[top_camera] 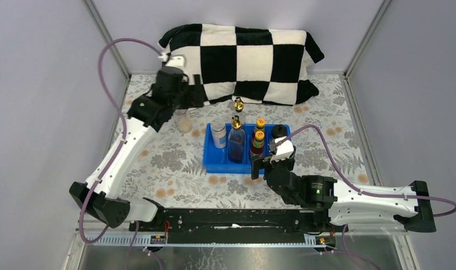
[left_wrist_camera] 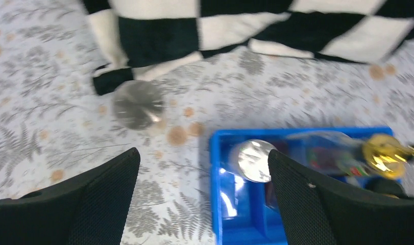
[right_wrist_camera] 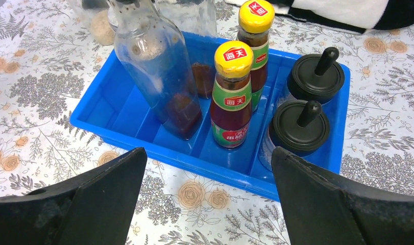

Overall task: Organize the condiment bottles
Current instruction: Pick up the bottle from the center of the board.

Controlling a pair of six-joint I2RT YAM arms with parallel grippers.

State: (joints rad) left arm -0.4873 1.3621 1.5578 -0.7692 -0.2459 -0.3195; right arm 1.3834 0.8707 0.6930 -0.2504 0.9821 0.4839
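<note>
I continue to move my left gripper until its open fingers are on both sides of the lid [left_wrist_camera: 138,104], because the grey-lidded jar outside the blue tray stands upright with free space [left_wrist_camera: 187,115] around it.
The blue tray [top_camera: 214,164] holds two red-brown sauce bottles with yellow caps [right_wrist_camera: 232,97] [right_wrist_camera: 254,46], two black-capped shakers [right_wrist_camera: 300,127] [right_wrist_camera: 316,76], a clear gold-topped bottle [top_camera: 235,138] and a grey-lidded jar [left_wrist_camera: 253,160]. A second gold-topped bottle [top_camera: 238,107] stands at the tray's far edge. Another grey-lidded jar [left_wrist_camera: 137,104] stands on the table left of the tray, near the pillow. My left gripper [left_wrist_camera: 203,173] hangs open above the tray's left edge, holding nothing. At the tray's near rim [right_wrist_camera: 194,161] my right gripper [right_wrist_camera: 207,199] is open and empty.
A black-and-white checked pillow [top_camera: 242,62] lies along the back of the floral tablecloth [top_camera: 175,163]. Grey walls enclose the table on three sides. The left arm's cable [top_camera: 110,73] loops up at the back left.
</note>
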